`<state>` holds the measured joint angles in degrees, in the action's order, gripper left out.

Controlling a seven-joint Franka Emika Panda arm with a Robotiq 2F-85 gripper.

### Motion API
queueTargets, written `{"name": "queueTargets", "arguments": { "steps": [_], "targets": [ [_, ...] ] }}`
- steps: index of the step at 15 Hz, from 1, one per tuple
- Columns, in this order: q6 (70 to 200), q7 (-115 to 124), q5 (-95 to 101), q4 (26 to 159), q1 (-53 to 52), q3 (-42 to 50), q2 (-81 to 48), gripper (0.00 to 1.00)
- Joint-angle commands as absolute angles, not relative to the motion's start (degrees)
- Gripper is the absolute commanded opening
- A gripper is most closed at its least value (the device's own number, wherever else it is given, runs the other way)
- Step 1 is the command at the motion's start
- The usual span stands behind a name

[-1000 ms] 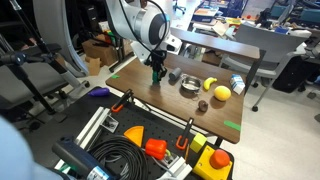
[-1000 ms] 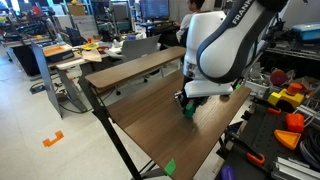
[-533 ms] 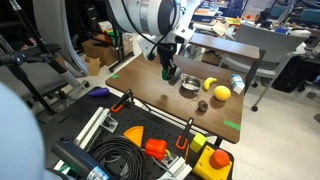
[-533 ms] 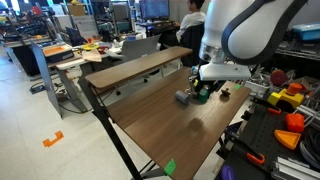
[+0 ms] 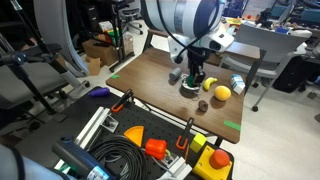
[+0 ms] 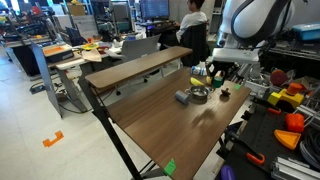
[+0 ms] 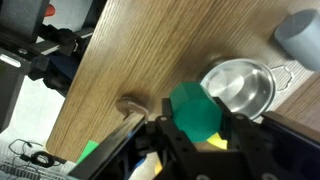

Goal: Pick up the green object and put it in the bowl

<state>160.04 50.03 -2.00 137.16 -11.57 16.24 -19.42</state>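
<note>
The green object is hanging over the bowl's rim (image 7: 207,82) on the brown object's side. Next, my gripper moves toward the bowl's middle (image 7: 241,87) before it lowers the green object.
My gripper (image 7: 197,124) is shut on the green object (image 7: 193,106), a small solid-green block that fills the gap between the jaws in the wrist view. The silver metal bowl (image 7: 243,88) lies just beyond it, up and to the right, apart from it. In both exterior views the gripper (image 5: 195,76) (image 6: 215,80) hangs over the far part of the wooden table, right at the bowl (image 5: 189,88) (image 6: 199,95). The block is plain to see there.
A small grey object (image 5: 175,75) (image 6: 182,97) (image 7: 300,35) lies beside the bowl. A yellow ball (image 5: 221,92) and a small brown object (image 5: 203,104) (image 7: 130,105) lie close by. Green tape strips (image 5: 232,125) (image 6: 169,167) mark the table corners. Tools and cables fill the cart (image 5: 150,148) by the table.
The arm has carried the green object across the table from near the grey object's side to the bowl. The gripper has stayed shut on it throughout.
</note>
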Motion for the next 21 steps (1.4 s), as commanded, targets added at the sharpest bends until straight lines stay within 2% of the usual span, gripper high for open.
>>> {"name": "queueTargets", "arguments": {
  "steps": [1,10,21],
  "targets": [
    [156.21,50.2,-5.17,133.54,-6.89,13.53,-19.28,0.17],
    [151.36,49.76,-10.18,124.74,-5.11,6.56,-22.98,0.17],
    [151.07,51.96,-11.21,120.36,-3.84,6.95,-30.94,0.17]
  ]
}}
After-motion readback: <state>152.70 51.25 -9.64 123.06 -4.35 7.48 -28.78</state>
